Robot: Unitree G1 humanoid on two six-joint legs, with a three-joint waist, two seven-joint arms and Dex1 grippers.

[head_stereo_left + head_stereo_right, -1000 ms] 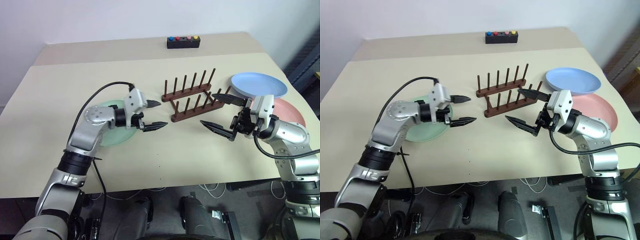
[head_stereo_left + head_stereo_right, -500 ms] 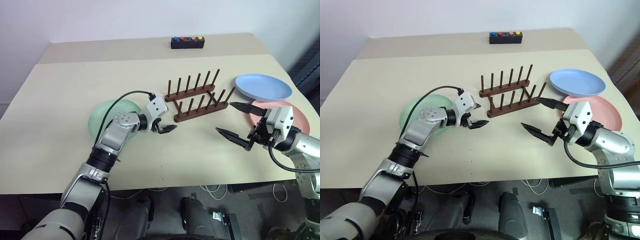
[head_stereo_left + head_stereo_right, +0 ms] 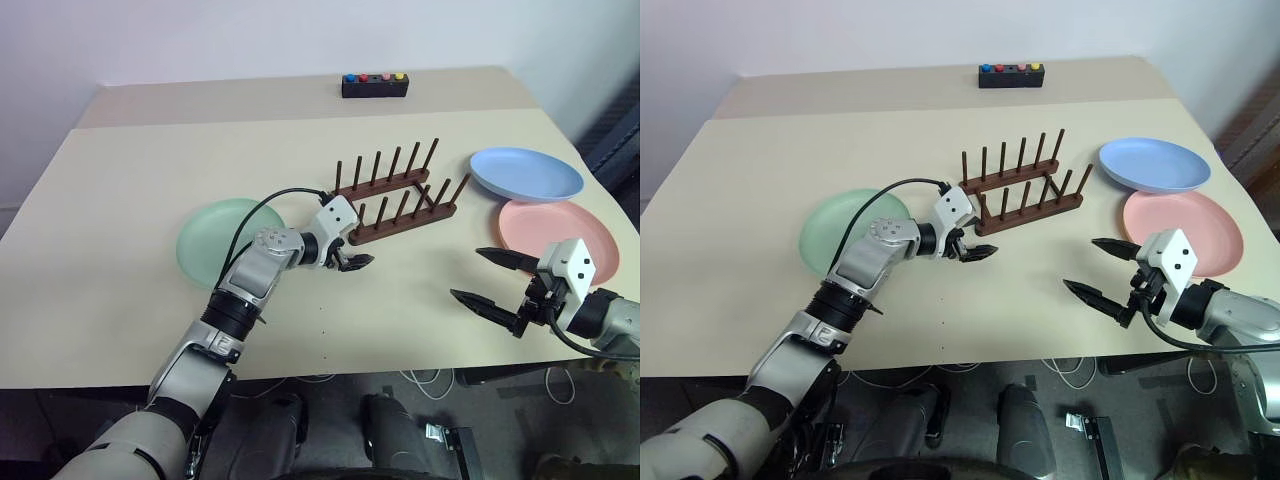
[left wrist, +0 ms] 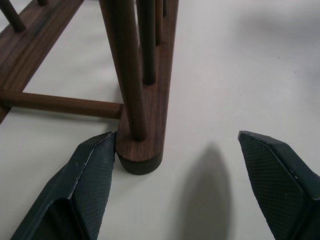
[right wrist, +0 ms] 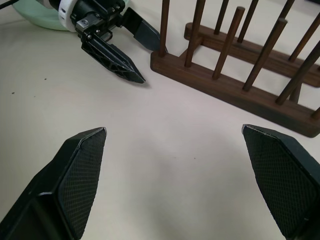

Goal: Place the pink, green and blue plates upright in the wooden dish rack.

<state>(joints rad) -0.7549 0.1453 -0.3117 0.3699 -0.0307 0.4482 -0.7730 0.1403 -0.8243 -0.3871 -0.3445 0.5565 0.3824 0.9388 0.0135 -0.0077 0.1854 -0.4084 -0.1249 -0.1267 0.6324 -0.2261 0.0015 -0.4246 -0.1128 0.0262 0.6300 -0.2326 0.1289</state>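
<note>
Next, my left gripper takes hold of the near rail's end (image 3: 356, 237) and turns the rack straight first, because the wooden dish rack (image 3: 403, 222) sits at a slant to the table's front edge.
The wooden dish rack (image 3: 395, 200) stands empty at mid-table. The green plate (image 3: 215, 240) lies flat to its left. The blue plate (image 3: 527, 174) and the pink plate (image 3: 555, 225) lie flat to its right, blue farther back. My left gripper (image 3: 358, 250) is open at the near-left end of the rack. In the left wrist view one finger (image 4: 90, 185) sits right against the end of the near rail (image 4: 142, 150). My right gripper (image 3: 466, 272) hangs open and empty near the front right of the table, in front of the pink plate and apart from the rack.
A small black box with coloured buttons (image 3: 374, 85) sits at the far edge of the table (image 3: 120, 180). A black cable (image 3: 262, 205) loops from my left wrist over the green plate. Bare tabletop lies between the two grippers.
My left gripper has moved right, from beside the green plate to the rack's near-left end. My right gripper has drawn back from the rack toward the front right edge. Both stayed open.
</note>
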